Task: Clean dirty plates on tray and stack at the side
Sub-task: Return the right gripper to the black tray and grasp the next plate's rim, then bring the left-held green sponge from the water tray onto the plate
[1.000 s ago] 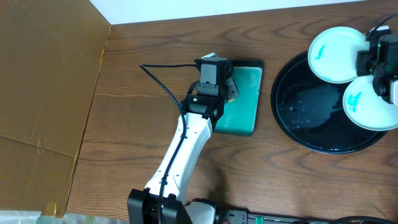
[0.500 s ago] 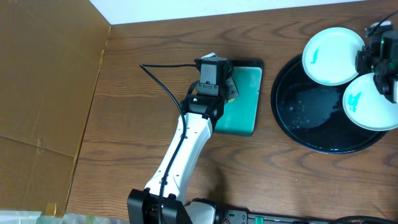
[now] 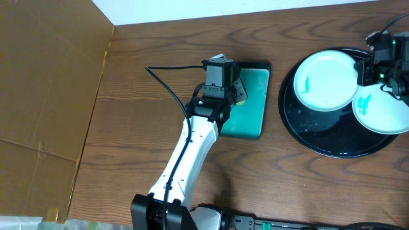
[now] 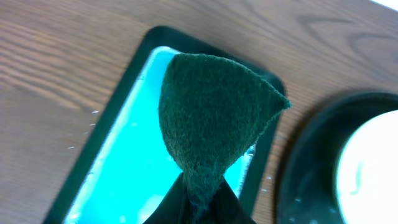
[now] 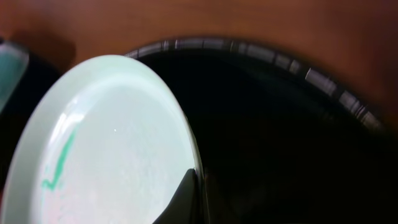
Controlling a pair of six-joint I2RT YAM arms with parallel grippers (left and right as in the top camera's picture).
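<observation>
My right gripper holds up the plate with a teal smear, so next I lower it onto the tray and hold it steady while my left gripper scrubs.
On the round black tray are two white plates. One plate with a teal smear is over the tray's upper left part, and my right gripper is shut on its right rim. The other plate, also smeared, lies at the tray's right side. In the right wrist view the held plate fills the left, my right gripper pinching its edge above the dark tray. My left gripper is shut on a dark green scouring pad, left of the tray.
A rectangular black-rimmed dish with a teal inside lies under my left gripper; it also shows in the left wrist view. Brown cardboard covers the table's left side. A black cable loops beside the left arm.
My right gripper shut on the upper plate's rim and carried the plate left and inward, from the tray's top edge to over its upper left part. The left arm held still.
</observation>
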